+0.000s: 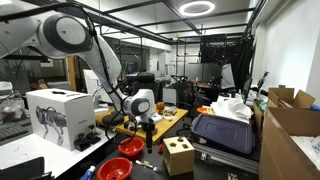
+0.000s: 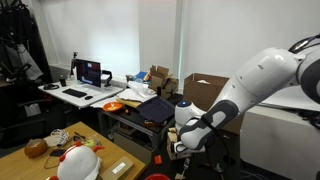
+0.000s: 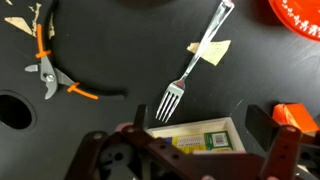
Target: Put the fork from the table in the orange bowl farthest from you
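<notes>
Next, I move clear of the wooden box (image 3: 195,137), turn along the fork and grip its neck (image 3: 186,74), because my gripper hangs over the box with the fork at an angle.
A silver fork (image 3: 190,72) lies on a black surface in the wrist view, tines toward me, with a scrap of tan tape (image 3: 212,50) under its handle. My gripper (image 3: 200,125) is open and empty, just short of the fork's tines and hovering over a small wooden box with a yellow-green label (image 3: 195,138). An orange-red bowl's rim (image 3: 300,12) shows at the top right. In an exterior view the gripper (image 1: 143,116) hangs over the black table, with two orange-red bowls (image 1: 131,147) (image 1: 115,170) lower down. The fork is visible in an exterior view.
Orange-handled pliers (image 3: 45,72) lie left of the fork. An orange block (image 3: 292,115) sits by my right finger. A white box printed with a robot dog (image 1: 58,115) and a cardboard box (image 1: 180,157) flank the arm. Another orange bowl (image 2: 113,106) sits on a far table.
</notes>
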Motion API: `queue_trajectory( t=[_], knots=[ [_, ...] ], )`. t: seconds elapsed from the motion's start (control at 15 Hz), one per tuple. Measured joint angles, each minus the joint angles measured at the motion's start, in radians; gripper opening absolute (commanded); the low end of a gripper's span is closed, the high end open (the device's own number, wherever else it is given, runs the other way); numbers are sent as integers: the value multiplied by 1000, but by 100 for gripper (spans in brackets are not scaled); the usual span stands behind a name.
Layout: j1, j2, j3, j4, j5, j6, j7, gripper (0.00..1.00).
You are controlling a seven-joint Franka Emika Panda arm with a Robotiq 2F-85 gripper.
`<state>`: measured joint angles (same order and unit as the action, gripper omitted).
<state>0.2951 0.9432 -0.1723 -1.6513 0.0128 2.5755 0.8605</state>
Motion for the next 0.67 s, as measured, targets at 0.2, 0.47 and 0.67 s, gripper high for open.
queue_trajectory(
  t=[0.2,0.47,0.67],
  knots=[
    [3,49,-29,63,2,-27,118,100],
    [-4,86,-39,89,8,-110,244,100],
    [-4,90,-16,89,10,-161,285,100]
  ],
)
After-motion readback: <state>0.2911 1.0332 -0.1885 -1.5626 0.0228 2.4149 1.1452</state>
